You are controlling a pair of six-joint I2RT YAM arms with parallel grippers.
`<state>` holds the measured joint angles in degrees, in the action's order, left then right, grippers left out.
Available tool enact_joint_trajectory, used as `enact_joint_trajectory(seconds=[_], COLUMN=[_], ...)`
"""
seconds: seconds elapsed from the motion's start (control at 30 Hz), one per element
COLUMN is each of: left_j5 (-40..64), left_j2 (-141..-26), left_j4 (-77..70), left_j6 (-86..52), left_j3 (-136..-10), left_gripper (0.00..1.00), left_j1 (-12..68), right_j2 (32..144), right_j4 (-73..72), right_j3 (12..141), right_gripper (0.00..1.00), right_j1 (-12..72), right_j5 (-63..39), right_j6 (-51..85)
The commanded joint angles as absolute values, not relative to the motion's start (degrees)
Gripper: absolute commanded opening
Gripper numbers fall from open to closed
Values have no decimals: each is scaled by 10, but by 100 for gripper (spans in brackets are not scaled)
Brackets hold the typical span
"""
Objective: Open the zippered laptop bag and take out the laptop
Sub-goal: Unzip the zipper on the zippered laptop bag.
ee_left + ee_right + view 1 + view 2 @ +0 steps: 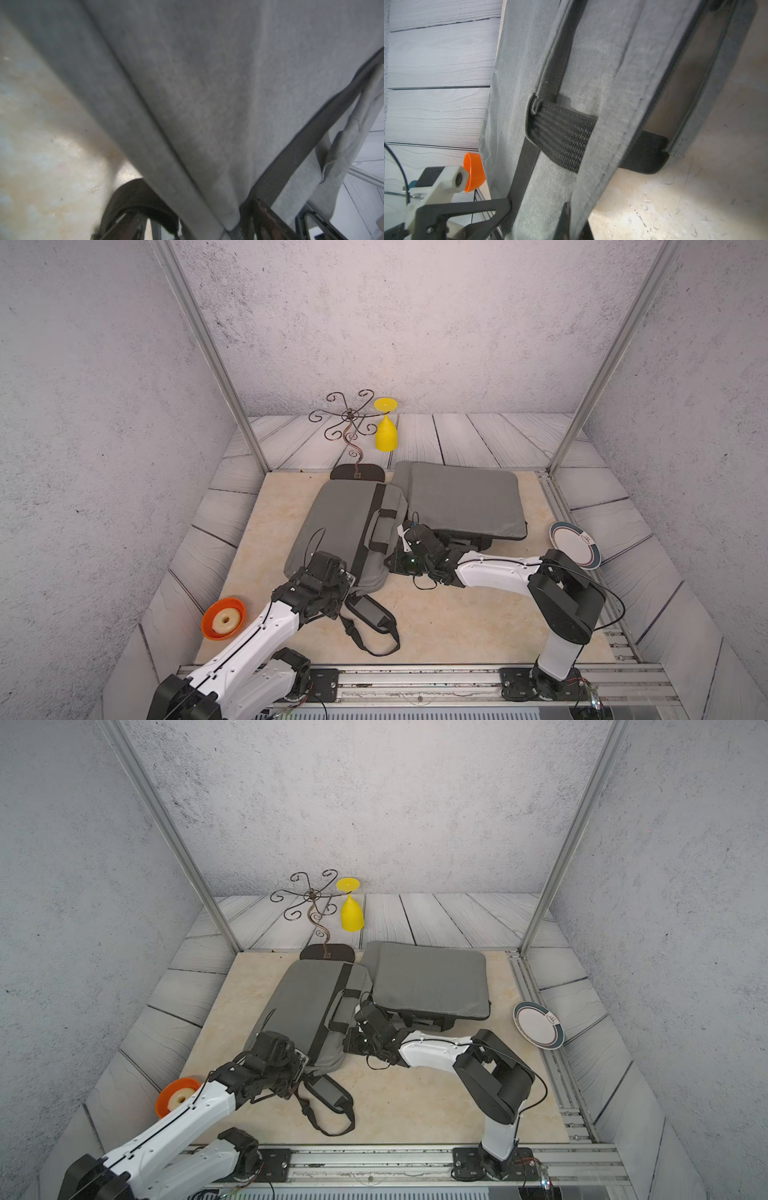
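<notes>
I should grip the bag's near corner (216, 200) deeper with my left gripper before my right gripper works along the bag's near edge (372, 590), because the corner is loose in my left gripper's wide fingers.
The grey laptop bag (332, 514) (299, 998) lies flat at the table's middle left, with its black-ended handle (380, 531) on the right edge. My left gripper (347, 576) (197, 218) is at the bag's near corner. Its jaws stand wide with the corner (218, 197) between them. My right gripper (404, 537) (577, 220) sits at the handle side. It is shut on a grey fold of the bag's edge (591, 166) just beside the handle's black webbing (562, 137). The laptop is hidden.
A grey padded sleeve (461, 497) lies back right over something black. The bag's shoulder strap (370, 614) trails toward the front. An orange bowl (223, 618) holding a doughnut sits front left, and a plate (575, 544) leans at the right. A wire stand (351, 423) and a yellow glass (386, 431) stand behind.
</notes>
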<state>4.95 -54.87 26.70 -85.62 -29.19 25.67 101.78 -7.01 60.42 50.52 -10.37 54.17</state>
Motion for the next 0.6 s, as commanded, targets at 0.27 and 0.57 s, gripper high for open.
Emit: enact_joint_trajectory(seconds=[0.27, 0.57], left_j5=[30, 73], left_j2=[-613, -608], left_j4=[227, 217], left_j6=[-790, -753], left_j3=[-305, -336], left_gripper=[47, 0], left_j1=[201, 198], right_j2=[1022, 1040], right_j4=[-72, -73], right_j3=[606, 624], right_gripper=[0, 0], right_j1=[489, 474], right_j5=[-92, -119], right_j6=[534, 519])
